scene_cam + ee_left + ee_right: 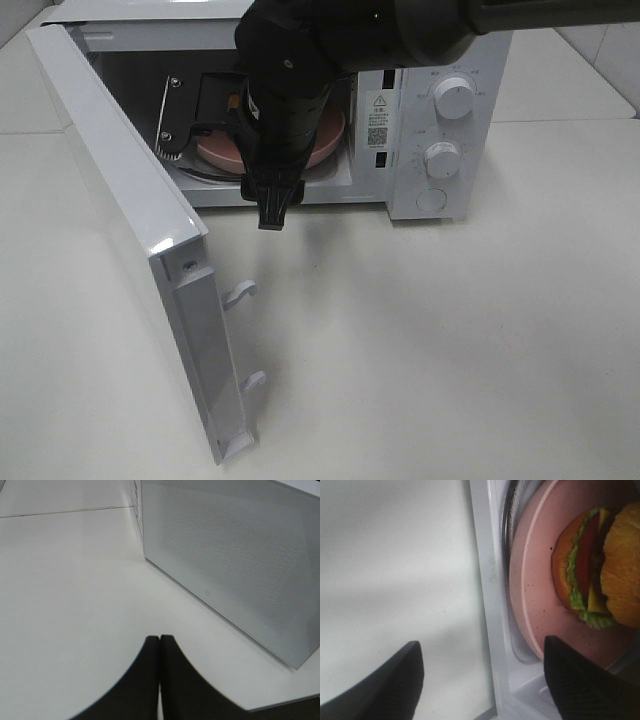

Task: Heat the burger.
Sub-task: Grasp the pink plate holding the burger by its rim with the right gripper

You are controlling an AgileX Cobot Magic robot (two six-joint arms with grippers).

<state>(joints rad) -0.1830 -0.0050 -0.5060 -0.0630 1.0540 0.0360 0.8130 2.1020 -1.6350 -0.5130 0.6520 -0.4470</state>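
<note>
The pink plate's near rim point(518, 577) is clear of the burger, so my open right gripper should continue to move in until its fingers are on both sides of the plate's rim point(526, 627), and then close.
The burger point(600, 565), with brown bun, green lettuce, yellow cheese and dark patty, lies on a pink plate point(535, 580) inside the open microwave point(400, 190). In the high view my right arm covers the burger and only parts of the plate point(222, 150) show. My right gripper point(482, 645) is open wide at the microwave's front sill, one finger over the table and the other by the plate's near rim, holding nothing. It hangs in the doorway point(240, 170) in the high view. My left gripper point(159, 640) is shut and empty above the table.
The microwave door point(120, 190) stands swung open toward the front left, with its latch hooks point(240, 292) sticking out. The left wrist view shows a white perforated panel point(240, 565) close by. Two white knobs point(455, 98) point(441, 157) sit on the control panel at the right.
</note>
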